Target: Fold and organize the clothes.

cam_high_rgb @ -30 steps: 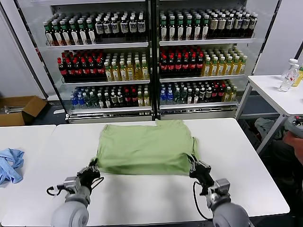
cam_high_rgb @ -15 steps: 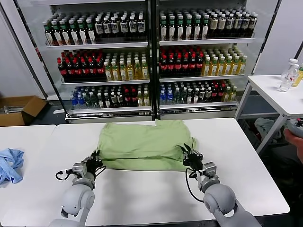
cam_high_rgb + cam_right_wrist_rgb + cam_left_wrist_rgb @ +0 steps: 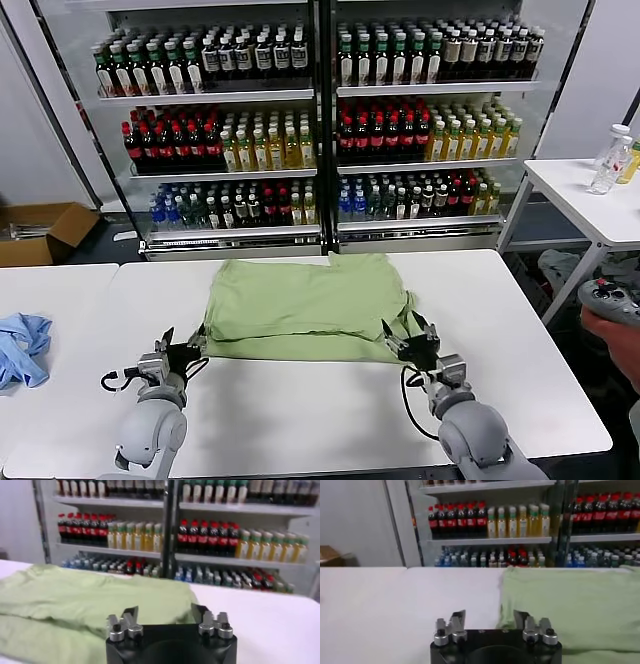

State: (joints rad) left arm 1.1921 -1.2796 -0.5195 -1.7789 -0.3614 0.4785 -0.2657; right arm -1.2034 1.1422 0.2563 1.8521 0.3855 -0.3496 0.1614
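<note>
The shirt's far edge is at the far edge of the table. My left gripper and my right gripper should pull the shirt's near corners closer before they fold it.
The clothes are one light green shirt, lying folded in a wide rectangle on the far half of the white table, a doubled layer along its near edge. My left gripper stands open just off the shirt's near left corner, nothing between its fingers. My right gripper stands open at the near right corner, also empty. In the left wrist view the open gripper faces the shirt's edge. The right wrist view shows the open gripper with the shirt spreading away in front of it.
Glass-door fridges full of bottles stand behind the table. A blue cloth lies on the neighbouring table at the left, with a cardboard box on the floor beyond. A side table with bottles and a hand holding a controller are at the right.
Both grippers were shut on the shirt's near corners, carried them a little towards the fridges, then opened and let go. The shirt's near edge now lies farther from me.
</note>
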